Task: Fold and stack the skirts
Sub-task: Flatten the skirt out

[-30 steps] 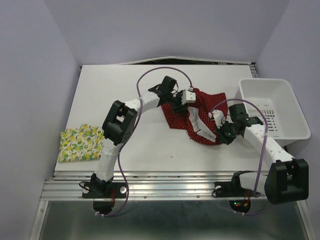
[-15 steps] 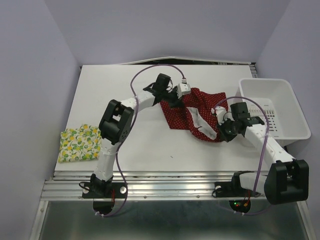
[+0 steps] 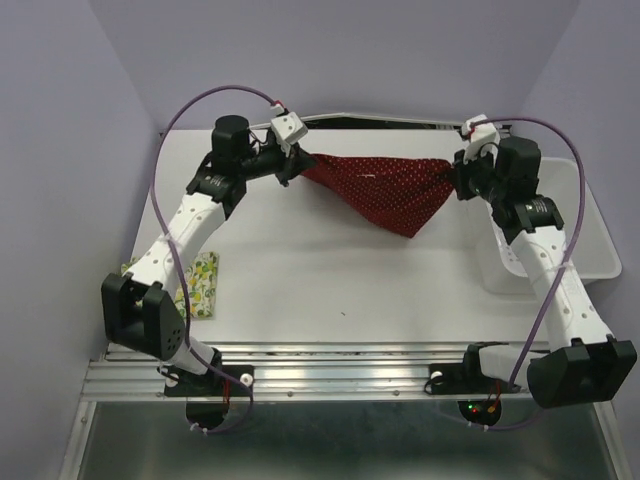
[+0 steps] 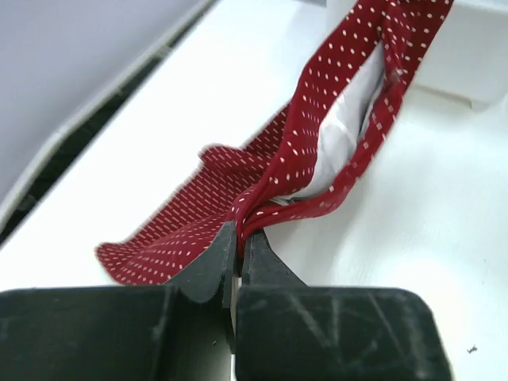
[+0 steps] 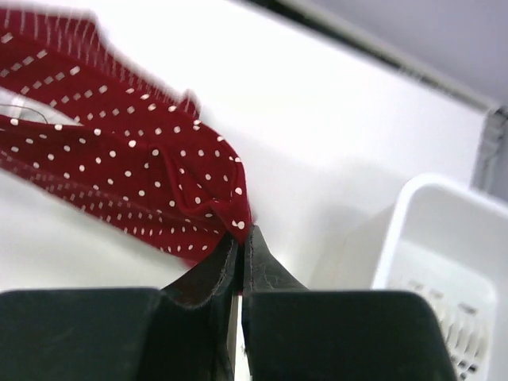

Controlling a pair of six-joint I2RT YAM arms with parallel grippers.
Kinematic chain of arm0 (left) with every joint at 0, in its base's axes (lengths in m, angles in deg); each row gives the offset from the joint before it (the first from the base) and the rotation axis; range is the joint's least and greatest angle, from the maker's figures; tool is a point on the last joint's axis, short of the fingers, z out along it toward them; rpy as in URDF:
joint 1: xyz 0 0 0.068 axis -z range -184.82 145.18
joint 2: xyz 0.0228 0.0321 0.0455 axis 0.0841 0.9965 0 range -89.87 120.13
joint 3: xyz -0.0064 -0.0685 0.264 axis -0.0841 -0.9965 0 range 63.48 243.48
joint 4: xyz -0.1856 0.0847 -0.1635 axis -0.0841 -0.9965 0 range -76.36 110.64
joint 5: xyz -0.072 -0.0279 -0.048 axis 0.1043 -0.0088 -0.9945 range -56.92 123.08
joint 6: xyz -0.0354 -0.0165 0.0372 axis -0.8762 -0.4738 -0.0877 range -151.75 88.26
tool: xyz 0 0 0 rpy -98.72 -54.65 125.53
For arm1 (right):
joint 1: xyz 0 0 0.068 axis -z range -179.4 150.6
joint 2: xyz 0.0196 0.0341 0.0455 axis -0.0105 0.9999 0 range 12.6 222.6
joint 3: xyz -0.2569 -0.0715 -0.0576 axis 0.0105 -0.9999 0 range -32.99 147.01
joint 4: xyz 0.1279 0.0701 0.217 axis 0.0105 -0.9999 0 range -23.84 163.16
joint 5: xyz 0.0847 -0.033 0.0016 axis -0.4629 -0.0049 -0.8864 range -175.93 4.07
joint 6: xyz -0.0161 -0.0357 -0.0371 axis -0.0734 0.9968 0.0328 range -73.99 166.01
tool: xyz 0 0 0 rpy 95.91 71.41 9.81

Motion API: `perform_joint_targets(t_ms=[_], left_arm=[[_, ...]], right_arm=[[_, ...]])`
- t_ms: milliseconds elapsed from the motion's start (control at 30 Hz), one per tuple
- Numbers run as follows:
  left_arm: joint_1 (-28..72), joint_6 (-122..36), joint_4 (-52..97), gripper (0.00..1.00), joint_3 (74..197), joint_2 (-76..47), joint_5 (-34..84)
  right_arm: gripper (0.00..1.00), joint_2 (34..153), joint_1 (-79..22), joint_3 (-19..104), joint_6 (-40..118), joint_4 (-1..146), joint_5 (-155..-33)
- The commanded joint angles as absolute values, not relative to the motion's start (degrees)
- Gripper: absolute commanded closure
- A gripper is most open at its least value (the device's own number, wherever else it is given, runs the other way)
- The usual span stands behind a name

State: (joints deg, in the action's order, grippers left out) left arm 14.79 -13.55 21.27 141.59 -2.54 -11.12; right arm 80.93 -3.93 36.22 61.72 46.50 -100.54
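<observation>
The dark red skirt hangs bunched [image 3: 385, 192] near the table's back edge, so both my grippers should swing its loose end toward the table's near edge [image 3: 345, 312] and flatten it.
The dark red polka-dot skirt [image 3: 378, 186] hangs stretched in the air over the far part of the table. My left gripper [image 3: 297, 163] is shut on its left corner and my right gripper [image 3: 455, 176] is shut on its right corner. In the left wrist view the red skirt [image 4: 295, 159] runs away from the pinched jaws [image 4: 238, 238], showing a pale lining. Dotted red skirt [image 5: 119, 171] also bunches at the shut jaws [image 5: 241, 235] in the right wrist view. The lemon-print skirt [image 3: 203, 284] lies folded at the table's near left, partly hidden behind my left arm.
A white plastic bin [image 3: 585, 222] stands at the right edge of the table, right behind my right arm, and its rim [image 5: 444, 238] shows close in the right wrist view. The table's back edge [image 3: 400, 124] meets the wall just beyond the skirt.
My left gripper closed on the red skirt's left corner. Both arms then rose and spread apart, lifting the skirt off the table and pulling it taut.
</observation>
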Motion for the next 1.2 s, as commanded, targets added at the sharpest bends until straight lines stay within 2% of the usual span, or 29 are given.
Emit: perform_joint_targets(t_ms=[0,267,633,733,967,1167], left_arm=[[13.37,-15.93,20.92,1.0,143.27,-9.09,-5.51],[12.76,-8.11,9.15,1.0,148.82,-17.7,5.21],[12.67,-7.48,-2.03,1.0,139.95,-40.79,4.17],[12.67,-9.68,-3.7,1.0,138.8,-44.77,3.55],[12.67,-12.58,-9.24,1.0,139.42,-47.6,5.21],[12.75,-15.92,-8.36,1.0,137.66,-39.09,12.58]], right_arm=[[0.99,81.41,-3.53,42.77,57.89,58.63,-97.11],[0.99,80.63,-3.53,49.28,56.56,62.43,-95.95],[0.99,60.61,-3.53,44.62,55.51,49.87,-106.93],[0.99,58.57,-3.53,46.11,53.23,45.67,-108.87],[0.99,56.62,-3.53,47.09,48.56,39.4,-109.84],[0.99,65.93,-3.53,42.0,49.0,43.79,-104.13]])
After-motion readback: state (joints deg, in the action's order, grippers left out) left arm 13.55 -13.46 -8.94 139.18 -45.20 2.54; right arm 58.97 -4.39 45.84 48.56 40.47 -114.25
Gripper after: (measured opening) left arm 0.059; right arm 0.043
